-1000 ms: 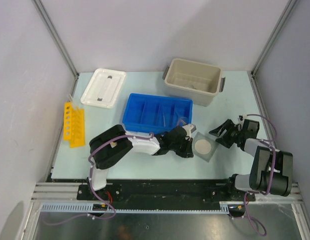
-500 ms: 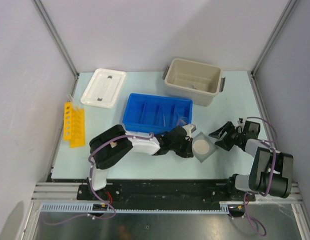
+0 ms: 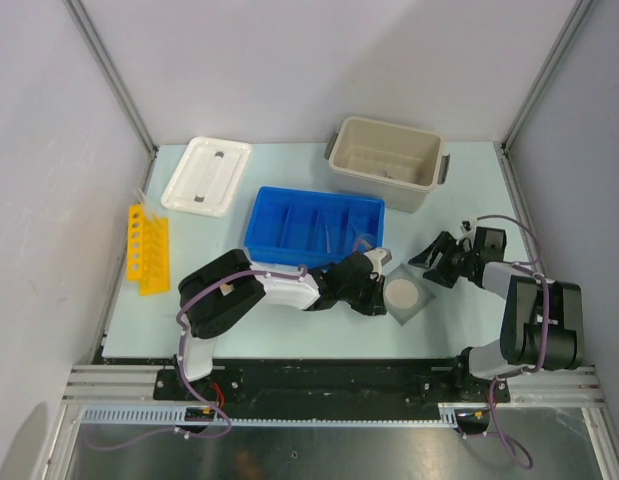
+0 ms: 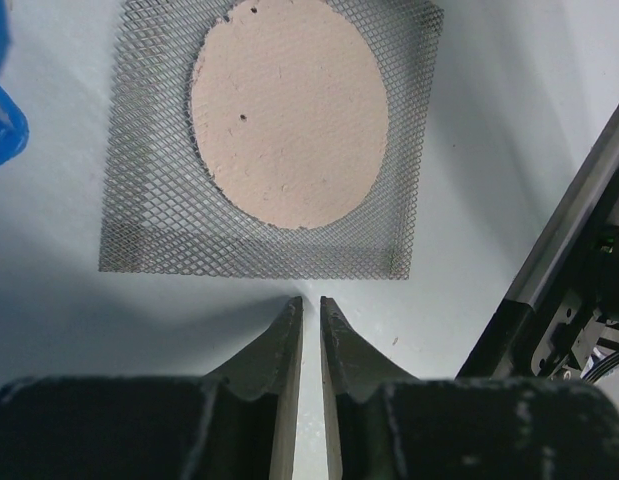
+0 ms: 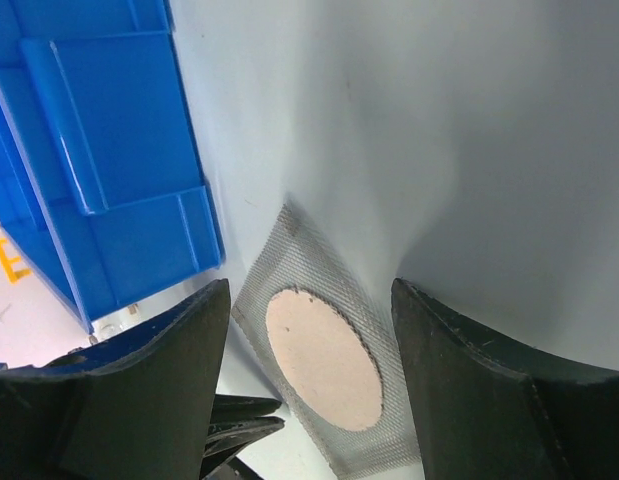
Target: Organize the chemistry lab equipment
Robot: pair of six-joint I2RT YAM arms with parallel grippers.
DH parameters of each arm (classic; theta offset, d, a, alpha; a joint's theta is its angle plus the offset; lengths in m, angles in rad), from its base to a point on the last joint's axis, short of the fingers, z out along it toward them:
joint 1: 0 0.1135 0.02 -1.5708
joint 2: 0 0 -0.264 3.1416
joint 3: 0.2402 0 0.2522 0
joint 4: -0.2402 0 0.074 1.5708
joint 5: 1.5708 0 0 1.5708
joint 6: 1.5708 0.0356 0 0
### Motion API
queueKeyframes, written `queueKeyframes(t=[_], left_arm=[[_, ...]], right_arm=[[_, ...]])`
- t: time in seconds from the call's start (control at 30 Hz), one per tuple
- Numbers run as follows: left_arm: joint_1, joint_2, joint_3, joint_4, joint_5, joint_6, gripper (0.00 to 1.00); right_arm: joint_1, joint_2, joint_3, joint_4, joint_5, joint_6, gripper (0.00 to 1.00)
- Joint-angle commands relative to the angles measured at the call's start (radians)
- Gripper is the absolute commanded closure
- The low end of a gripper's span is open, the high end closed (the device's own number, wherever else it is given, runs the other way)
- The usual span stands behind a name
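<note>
My right gripper should go on pushing at the mesh's free far edge [image 3: 422, 281] until that edge comes up, and then close. My left gripper is standing against the mesh's near edge [image 4: 279, 276].
The grey square mesh with a pale disc [image 3: 405, 295] lies flat on the table, right of the blue tray. It also shows in the left wrist view [image 4: 279, 130] and in the right wrist view [image 5: 324, 360]. My left gripper [image 3: 382, 291] is low on the table at the mesh's near-left edge. In the left wrist view [image 4: 309, 300] its jaws are closed to a thin slit with nothing between them, just short of the mesh. My right gripper [image 3: 436, 262] is open and empty above the mesh's far-right side, its wide jaws framing the mesh [image 5: 309, 290]. The stick, wire triangle and dish are out of view.
The blue divided tray [image 3: 255, 222] stands just behind the left gripper and shows at the left of the right wrist view [image 5: 99, 150]. A beige tub [image 3: 429, 178] is at the back right, a white lid [image 3: 207, 175] at the back left, and a yellow rack [image 3: 147, 248] at the left edge.
My right gripper has moved a little left and away from the near edge, towards the mesh's far corner, staying open. The left gripper has not moved, but the mesh has turned and shifted slightly left.
</note>
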State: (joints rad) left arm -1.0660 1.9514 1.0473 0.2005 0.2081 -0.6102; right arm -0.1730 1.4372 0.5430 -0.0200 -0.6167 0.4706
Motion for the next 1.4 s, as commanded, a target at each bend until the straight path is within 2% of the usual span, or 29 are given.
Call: queueKeyframes(t=[0.0, 0.17, 0.43, 0.77, 1.2, 1.37], left_arm=[[-0.005, 0.016, 0.015, -0.005, -0.034, 0.014, 0.82], [-0.006, 0.013, 0.017, -0.006, -0.035, 0.013, 0.82], [-0.005, 0.018, 0.015, -0.009, -0.045, 0.015, 0.82], [-0.005, 0.021, 0.011, -0.01, -0.048, 0.011, 0.83], [-0.005, -0.013, -0.039, -0.01, -0.057, 0.003, 0.83], [-0.005, -0.015, -0.045, -0.009, -0.06, 0.0, 0.83]], right_arm=[[0.021, 0.072, -0.001, -0.063, -0.007, -0.057, 0.29], [-0.009, 0.108, -0.004, -0.066, -0.196, -0.054, 0.32], [0.016, -0.007, -0.008, -0.093, -0.23, -0.014, 0.29], [0.074, -0.067, -0.02, -0.102, -0.271, 0.008, 0.29], [0.054, -0.121, -0.02, -0.16, -0.258, 0.012, 0.29], [0.052, -0.124, -0.02, -0.195, -0.313, 0.013, 0.32]])
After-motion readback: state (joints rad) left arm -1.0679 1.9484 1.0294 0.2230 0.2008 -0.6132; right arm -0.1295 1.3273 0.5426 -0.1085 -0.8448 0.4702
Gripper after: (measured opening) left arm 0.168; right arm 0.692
